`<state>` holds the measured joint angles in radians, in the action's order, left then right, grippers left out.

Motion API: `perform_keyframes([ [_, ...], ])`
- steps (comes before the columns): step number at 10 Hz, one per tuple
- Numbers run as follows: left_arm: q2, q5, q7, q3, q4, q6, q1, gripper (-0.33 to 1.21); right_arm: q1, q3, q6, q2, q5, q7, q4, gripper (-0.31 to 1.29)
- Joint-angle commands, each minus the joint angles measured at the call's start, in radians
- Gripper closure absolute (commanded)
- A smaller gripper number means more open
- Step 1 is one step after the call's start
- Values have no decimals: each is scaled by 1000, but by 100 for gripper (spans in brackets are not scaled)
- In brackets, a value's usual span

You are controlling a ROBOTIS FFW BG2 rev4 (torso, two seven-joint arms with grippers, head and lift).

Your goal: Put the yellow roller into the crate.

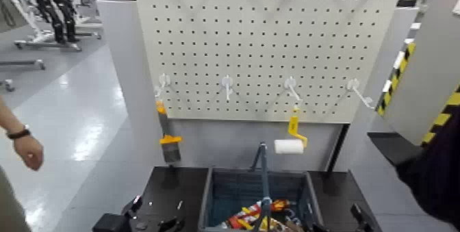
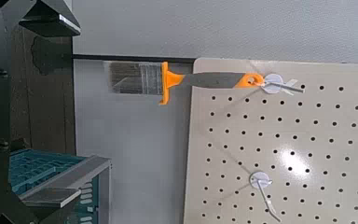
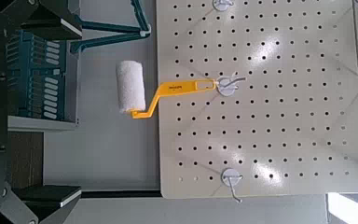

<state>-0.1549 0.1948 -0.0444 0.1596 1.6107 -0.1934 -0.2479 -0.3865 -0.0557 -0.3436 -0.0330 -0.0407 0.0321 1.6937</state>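
Observation:
A thin white loop (image 1: 297, 104) keeps the yellow roller (image 1: 294, 125) on the open-ended hook, so I expect the loop to come off with the roller when I unhook it.
The yellow roller (image 1: 294, 139) hangs from a white hook on the pegboard (image 1: 274, 43), with its white sleeve low, just above the crate's far right corner. It also shows in the right wrist view (image 3: 135, 89), some way ahead of my right gripper (image 3: 70, 109), which is open and empty. The dark blue-grey crate (image 1: 213, 194) stands below the board with tools inside and a tall central handle bar (image 1: 263, 173). My left gripper (image 2: 65, 107) is open and empty, low at the crate's left (image 1: 140, 214). My right gripper sits low at the crate's right (image 1: 359, 217).
An orange and black brush (image 1: 168, 139) hangs from the leftmost hook; it also shows in the left wrist view (image 2: 158, 82). Two more white hooks (image 1: 227, 84) are bare. A person's hand (image 1: 26, 149) is at the far left. A black-and-yellow striped post (image 1: 438, 122) stands at the right.

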Motion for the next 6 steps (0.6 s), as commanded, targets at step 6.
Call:
perform_keyframes([
  [6, 1, -2, -9, -3, 2, 3, -1, 10, 20, 71, 77, 19, -10, -97, 23, 13],
])
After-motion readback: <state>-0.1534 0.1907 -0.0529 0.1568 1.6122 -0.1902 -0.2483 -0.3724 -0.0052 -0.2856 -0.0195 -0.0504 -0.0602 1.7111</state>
